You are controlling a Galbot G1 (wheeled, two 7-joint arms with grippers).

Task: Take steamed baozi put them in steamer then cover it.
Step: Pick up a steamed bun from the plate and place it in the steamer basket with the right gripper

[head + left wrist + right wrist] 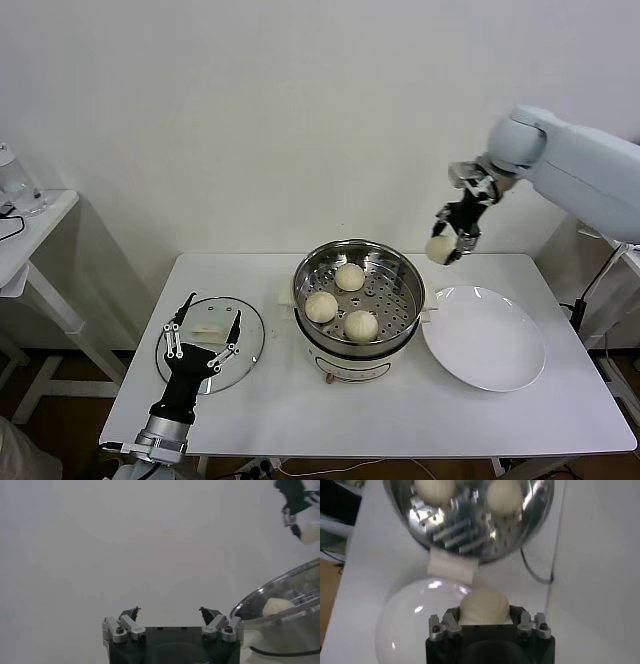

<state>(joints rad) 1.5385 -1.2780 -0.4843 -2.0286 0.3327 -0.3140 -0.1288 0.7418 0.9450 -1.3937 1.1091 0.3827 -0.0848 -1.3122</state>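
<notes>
The held baozi (438, 249) is above the steamer's rim, so my right gripper should go next to the free tray spot (389, 292) facing the white plate and let the baozi go there.
My right gripper (448, 245) hangs high over the gap between the steamer (410, 290) and the white plate, shut on a cream-white baozi (438, 250). The right wrist view shows that baozi (485, 606) wedged between the jaws of the gripper (485, 619), with the steamer tray (465, 535) ahead. Three baozi (349, 276) (321, 306) (361, 325) lie on the perforated tray. The glass cover (250, 335) lies flat at the table's left. My left gripper (214, 306) stands over it, open and holding nothing, as the left wrist view (170, 612) also shows.
A bare white plate (485, 340) lies right of the steamer, seen below the held bun in the right wrist view (405, 630). The white table (300, 420) ends near the wall behind. A small side table (35, 225) stands far left.
</notes>
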